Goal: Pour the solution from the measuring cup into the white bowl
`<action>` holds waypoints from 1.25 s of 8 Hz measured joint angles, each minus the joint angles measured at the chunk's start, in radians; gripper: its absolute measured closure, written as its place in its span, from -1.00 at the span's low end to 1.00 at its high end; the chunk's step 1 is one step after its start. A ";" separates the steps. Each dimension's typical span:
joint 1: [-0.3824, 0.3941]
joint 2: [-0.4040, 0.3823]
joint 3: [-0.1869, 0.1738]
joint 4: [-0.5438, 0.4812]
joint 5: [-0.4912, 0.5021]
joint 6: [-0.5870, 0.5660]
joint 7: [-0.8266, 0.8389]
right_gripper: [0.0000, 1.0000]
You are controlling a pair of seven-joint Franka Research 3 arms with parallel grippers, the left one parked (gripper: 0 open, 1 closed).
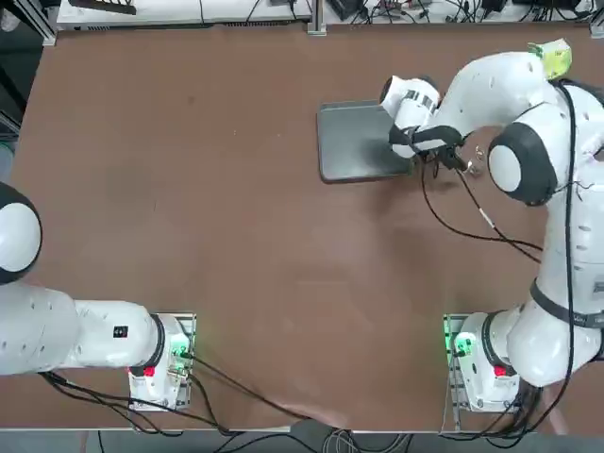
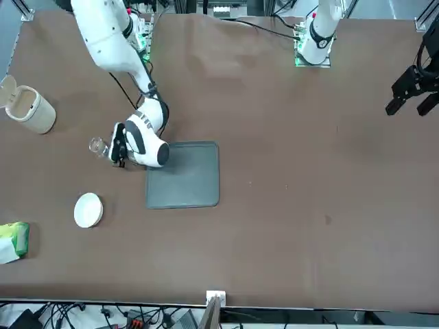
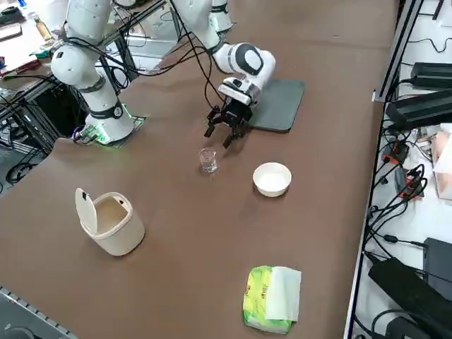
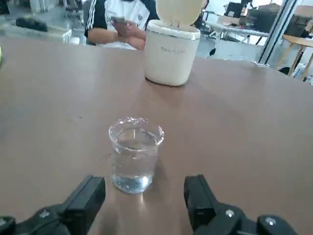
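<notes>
I will pour the liquid in the measuring cup point(image 4: 133, 171) into the white bowl point(image 2: 88, 210), and the bowl will still look white because the liquid is clear.
The measuring cup point(image 3: 207, 159) is a tiny clear cup holding clear liquid. It stands upright on the brown table, to the right of the grey tray from my side. My right gripper point(image 3: 219, 136) hovers low between the tray and the cup, open, pointing at the cup. In the right wrist view the cup point(image 4: 135, 154) stands just beyond the gripper point(image 4: 144, 191), in line with the gap between the two black fingers, and nothing touches it. The white bowl point(image 3: 272, 178) sits empty further from my base than the cup point(image 2: 96, 145); across the table it shows as a white disc point(image 2: 88, 210).
The grey tray point(image 2: 183, 175) lies flat beside my wrist. A whitish lidded bin point(image 3: 109, 222) with its lid up stands beyond the cup, toward the table's right edge. A green tissue pack point(image 3: 272, 296) lies past the bowl. A seated person point(image 4: 122, 19) is behind the table edge.
</notes>
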 joint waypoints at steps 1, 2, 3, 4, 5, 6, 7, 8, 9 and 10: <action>-0.003 0.015 -0.009 0.002 -0.023 0.000 0.038 -0.97; -0.007 0.027 -0.013 0.003 -0.036 0.000 0.068 -0.97; -0.009 0.037 -0.015 0.005 -0.044 0.000 0.095 -0.97; -0.011 0.044 -0.020 0.006 -0.048 0.000 0.118 -0.97; -0.011 0.052 -0.028 0.006 -0.051 0.000 0.127 -0.97; -0.014 0.057 -0.032 0.007 -0.056 0.000 0.133 -0.97; -0.016 0.061 -0.032 0.009 -0.057 0.000 0.138 -0.97; -0.021 0.065 -0.032 0.009 -0.057 0.000 0.141 -0.97; -0.026 0.068 -0.033 0.009 -0.058 0.001 0.141 -0.97; -0.028 0.072 -0.034 0.009 -0.058 0.001 0.142 -0.97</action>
